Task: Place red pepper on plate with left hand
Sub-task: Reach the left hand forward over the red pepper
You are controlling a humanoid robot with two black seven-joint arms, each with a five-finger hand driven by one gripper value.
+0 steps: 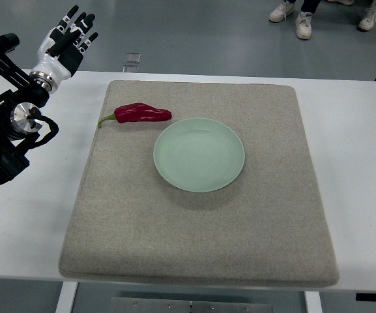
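The red pepper (144, 113) is lying clear of the plate, and my left gripper is open. I go on moving toward the pepper's body (134, 113) until the fingers are on both sides of it.
A dark red pepper (141, 114) with a green stem lies on the beige mat (201, 222), just left of and above a pale green plate (199, 154). The plate sits near the mat's middle with nothing on it. My left hand (70, 34) is raised at the top left, beyond the table's far edge, fingers spread and holding nothing. It is well to the left of and above the pepper. The right arm does not show.
The mat lies on a white table (357, 143). A small clear object (131, 62) stands at the table's far edge above the pepper. A person's white shoes (303, 23) are on the floor at the top right.
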